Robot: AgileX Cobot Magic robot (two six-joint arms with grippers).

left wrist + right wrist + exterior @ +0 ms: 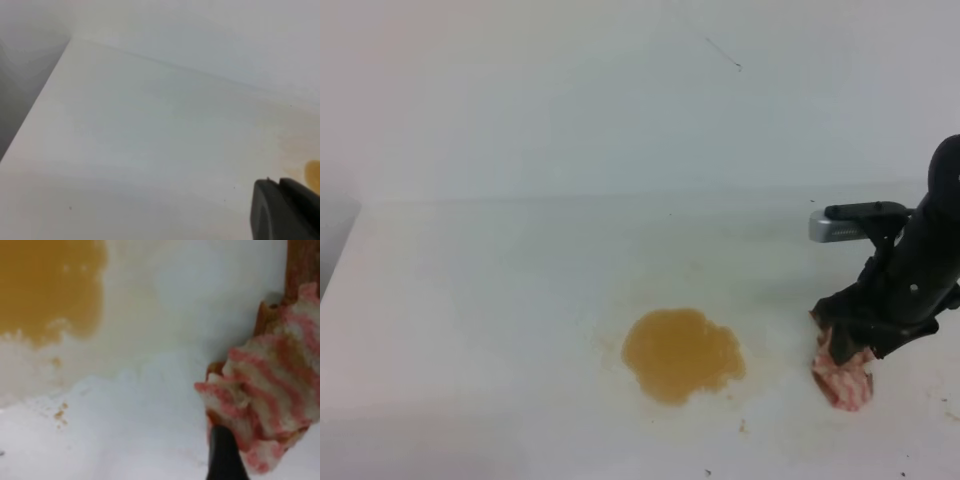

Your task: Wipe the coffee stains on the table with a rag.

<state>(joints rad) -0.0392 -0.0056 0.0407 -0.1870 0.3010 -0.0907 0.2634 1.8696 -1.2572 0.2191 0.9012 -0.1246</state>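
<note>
The amber blotch will thin out to faint streaks when I wipe with the rag, because a faint yellowish smear spreads behind it.
The coffee stains form a roundish amber blotch at the middle front of the white table. In the right wrist view the blotch fills the upper left, with brown specks below it. The pink-and-white striped rag lies bunched on the table, right of the blotch and apart from it. My right gripper stands over the rag with its jaws partly apart. One dark fingertip rests at the cloth's edge; the other is out of frame. Of my left gripper only a dark tip shows.
A faint yellowish smear spreads behind the blotch. A few tiny dark specks dot the front of the table. The table's left edge drops off beside a grey wall. A thin sliver of amber shows beside the left gripper.
</note>
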